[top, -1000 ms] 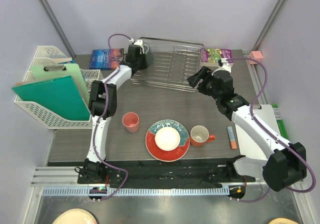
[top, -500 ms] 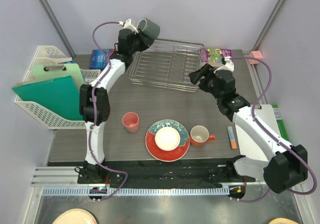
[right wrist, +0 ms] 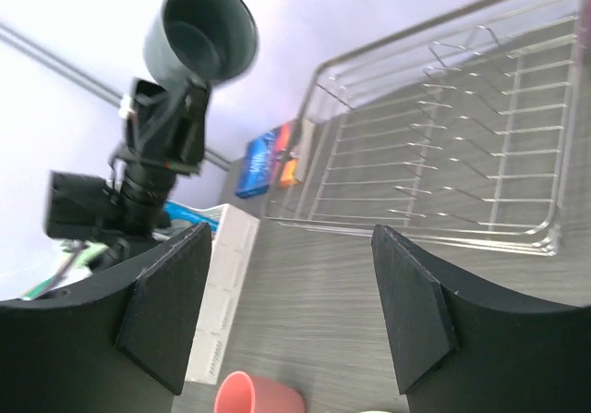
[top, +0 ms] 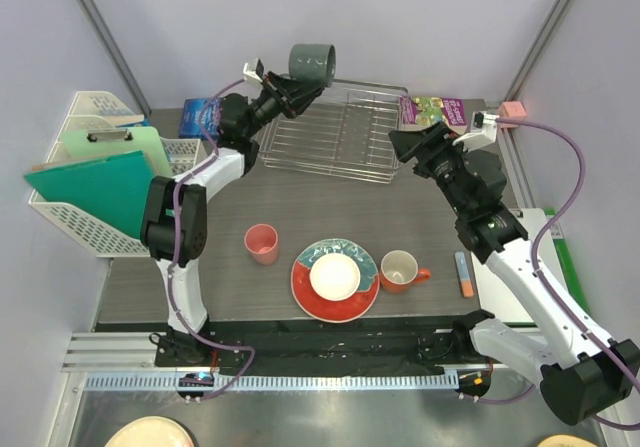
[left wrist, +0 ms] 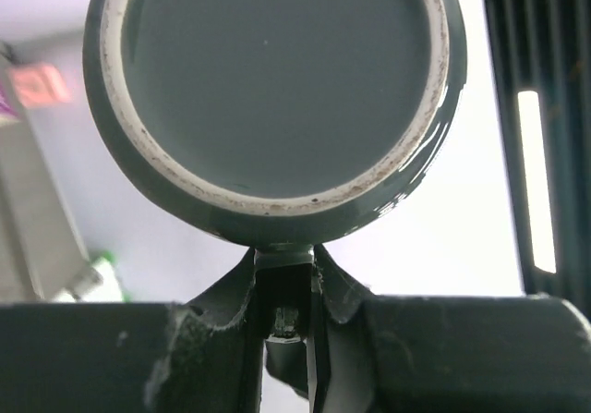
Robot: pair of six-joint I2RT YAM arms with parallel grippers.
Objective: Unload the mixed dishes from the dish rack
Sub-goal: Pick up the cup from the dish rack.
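The dark grey mug (top: 311, 63) is tipped on its side in my left gripper, so I should use my right gripper to grab the mug by its rim (top: 332, 65) and stand it upright.
My left gripper (top: 292, 85) is shut on the handle of the dark grey mug (top: 312, 63) and holds it high above the back left corner of the silver wire dish rack (top: 330, 132). The mug's underside fills the left wrist view (left wrist: 272, 94); the right wrist view shows its open mouth (right wrist: 205, 27). No dishes stand in the rack (right wrist: 443, 145). The pink cup (top: 262, 244), the teal plate with red-orange rim (top: 303, 281) holding the white bowl (top: 335, 276), and the orange mug (top: 401, 270) stand on the table. My right gripper (top: 404, 144) is open and empty by the rack's right end.
A white lattice basket (top: 95, 229) with a green clipboard (top: 100, 193) stands at the left. A blue book (top: 207, 118) lies behind it, a colourful book (top: 432, 112) at the back right. A marker (top: 463, 274) and a white board (top: 520, 267) lie at the right.
My left gripper has lifted the dark grey mug out of the rack's left end and carried it up and to the right. My right arm has risen.
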